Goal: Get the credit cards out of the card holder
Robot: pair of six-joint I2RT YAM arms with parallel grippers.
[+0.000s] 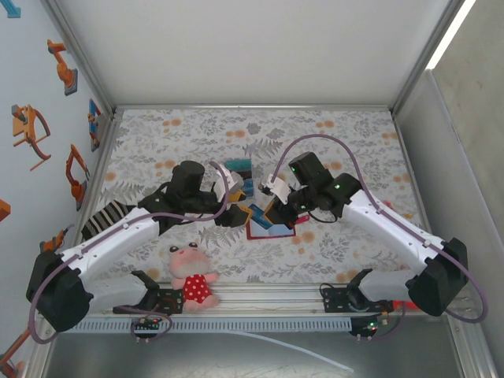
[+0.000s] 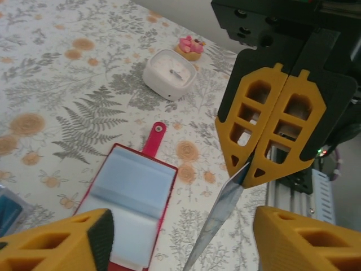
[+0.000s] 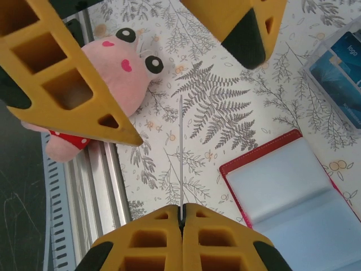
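Observation:
The credit card (image 2: 218, 218) slants down from my right gripper, so next my left gripper takes its loose end (image 3: 181, 108) and levels it before my right gripper takes the opposite end.
The card holder (image 2: 131, 195) lies open and flat on the flowered cloth, red-edged with pale pockets, also in view as card holder (image 3: 293, 189) and card holder (image 1: 272, 231). My right gripper (image 3: 181, 208) is shut on one credit card (image 3: 180, 152), seen edge-on and held in the air beside the holder. From the left wrist, the same card (image 2: 223, 212) slants down out of the right gripper (image 2: 248, 169). My left gripper (image 2: 181, 228) is open, with one finger on each side of this card and not touching it. More credit cards (image 3: 338, 62), blue and teal, lie stacked beyond the holder.
A pink plush toy (image 1: 191, 276) in a red dress lies by the metal rail (image 3: 96, 186) at the near edge. A small white box (image 2: 169, 73) with a pink figure (image 2: 190, 47) behind it stands past the holder. Side walls close in the cloth left and right.

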